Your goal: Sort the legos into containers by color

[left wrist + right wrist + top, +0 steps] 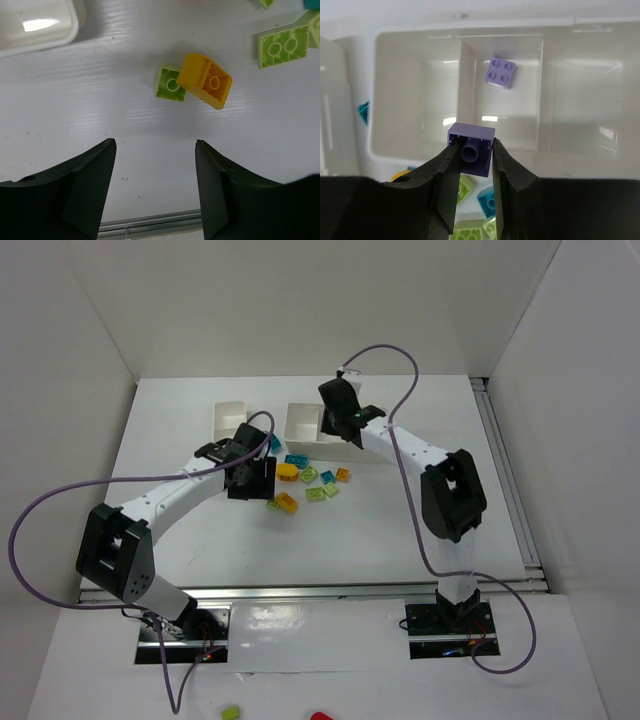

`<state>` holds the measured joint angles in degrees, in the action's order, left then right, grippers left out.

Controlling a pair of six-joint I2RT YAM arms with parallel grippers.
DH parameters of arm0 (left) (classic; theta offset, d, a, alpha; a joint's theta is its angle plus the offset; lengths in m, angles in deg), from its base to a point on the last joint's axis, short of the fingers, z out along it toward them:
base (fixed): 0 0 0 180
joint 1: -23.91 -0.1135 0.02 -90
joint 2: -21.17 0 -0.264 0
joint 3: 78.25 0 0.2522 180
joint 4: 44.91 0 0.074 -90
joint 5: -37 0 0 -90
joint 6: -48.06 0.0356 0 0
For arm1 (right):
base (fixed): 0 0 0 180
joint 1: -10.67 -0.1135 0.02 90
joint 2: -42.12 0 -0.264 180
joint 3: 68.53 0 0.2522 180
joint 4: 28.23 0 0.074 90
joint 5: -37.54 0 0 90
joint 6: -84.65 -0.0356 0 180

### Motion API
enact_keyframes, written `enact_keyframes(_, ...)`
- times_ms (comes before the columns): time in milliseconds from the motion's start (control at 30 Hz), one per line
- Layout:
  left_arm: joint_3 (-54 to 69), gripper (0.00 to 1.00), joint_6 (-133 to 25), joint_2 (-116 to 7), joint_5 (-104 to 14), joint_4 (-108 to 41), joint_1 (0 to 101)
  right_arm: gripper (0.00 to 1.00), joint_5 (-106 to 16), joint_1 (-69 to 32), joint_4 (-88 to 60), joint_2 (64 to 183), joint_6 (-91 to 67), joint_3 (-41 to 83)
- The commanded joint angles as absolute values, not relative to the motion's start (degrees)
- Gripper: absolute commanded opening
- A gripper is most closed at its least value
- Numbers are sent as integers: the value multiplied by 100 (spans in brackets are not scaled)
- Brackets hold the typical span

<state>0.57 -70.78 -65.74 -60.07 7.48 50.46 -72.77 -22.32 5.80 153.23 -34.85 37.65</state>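
Note:
The yellow-orange brick is right up against the small lime brick (171,86), so my left gripper should move aside to the left and my right gripper should pick up the yellow-orange brick (205,81) first.
My right gripper (472,152) is shut on a purple brick (471,134), held above the near wall of the three-compartment white tray (460,34). A second purple brick (500,72) lies in the middle compartment. In the top view the right gripper (340,412) hangs over this tray (298,430). My left gripper (155,146) is open and empty, just short of a yellow-orange brick (207,80) that touches a small lime brick (170,85). In the top view the left gripper (250,478) is left of the loose pile.
The smaller white tray (230,420) stands left of the long one; its corner shows in the left wrist view (40,22). Loose lime (318,493), teal (327,477) and orange (343,475) bricks lie mid-table. A teal piece (364,112) lies between the trays.

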Motion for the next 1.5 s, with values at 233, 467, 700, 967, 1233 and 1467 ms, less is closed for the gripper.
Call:
enact_keyframes(233, -6, 71, -7077, -6382, -5765, 717, 5116, 57, -7513, -2000, 1163, 16632, -3277, 5764)
enact_keyframes(467, 117, 71, -7007, -6329, -5993, 769, 5116, 59, -7241, -1947, 892, 15850, -3277, 4696)
enact_keyframes(700, 407, 70, -6945, -6400, -6055, 822, 5116, 40, -7320, -1815, 1348, 15867, -3365, 4612)
enact_keyframes(967, 407, 72, -6945, -6400, -6108, 875, 5116, 73, -7109, -1815, 1075, 15919, -3032, 4849)
enact_keyframes(1233, 460, 72, -6997, -6285, -6328, 1076, 5116, 54, -6434, -2087, 59, 14937, -2470, 3414)
enact_keyframes(1467, 285, 73, -7305, -5618, -6196, 1069, 4317, 88, -4878, -2904, -227, 14021, -1617, 1837)
